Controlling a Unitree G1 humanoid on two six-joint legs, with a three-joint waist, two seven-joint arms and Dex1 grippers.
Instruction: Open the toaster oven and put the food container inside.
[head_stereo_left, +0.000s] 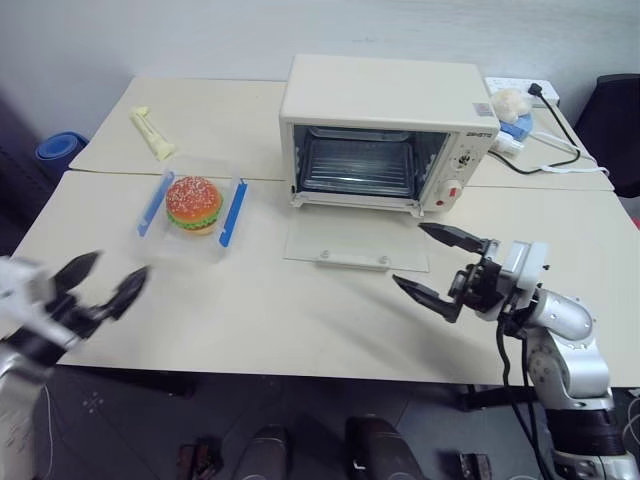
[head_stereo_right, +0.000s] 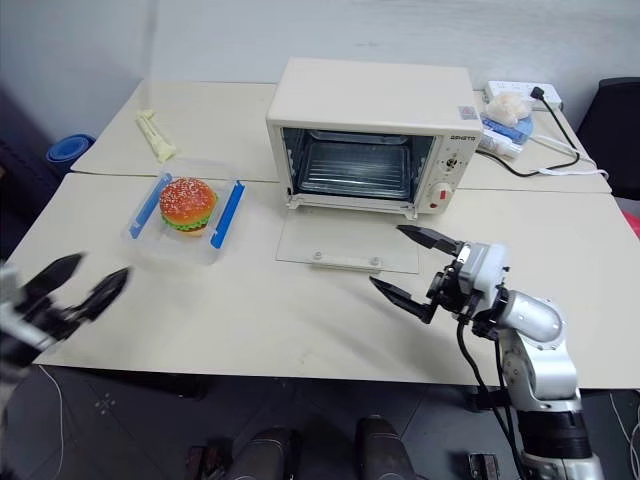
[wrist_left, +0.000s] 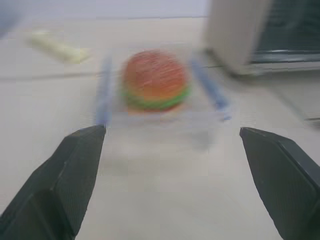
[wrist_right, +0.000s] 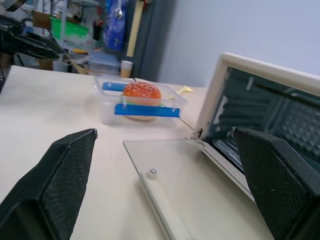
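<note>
My right gripper's fingers crowd the lowered glass door (head_stereo_left: 395, 250). I should move my right gripper back before my left gripper brings the food container (head_stereo_left: 192, 215) in.
The cream toaster oven (head_stereo_left: 388, 105) stands at the table's middle back with its glass door (head_stereo_left: 355, 242) folded flat on the table, the rack inside bare. The food container (head_stereo_left: 192, 214), a clear box with blue clips and a toy burger (wrist_left: 156, 79), sits left of the oven. My left gripper (head_stereo_left: 103, 284) is open near the front left table edge, a short way in front of the container, nothing between its fingers. My right gripper (head_stereo_left: 440, 265) is open in front of the lowered door, right of its handle, holding nothing.
A pale yellow packet (head_stereo_left: 153, 132) lies at the back left. A white power strip, cable and a small blue-and-white item (head_stereo_left: 515, 120) sit right of the oven. A seam (head_stereo_left: 130, 174) runs between the two tables.
</note>
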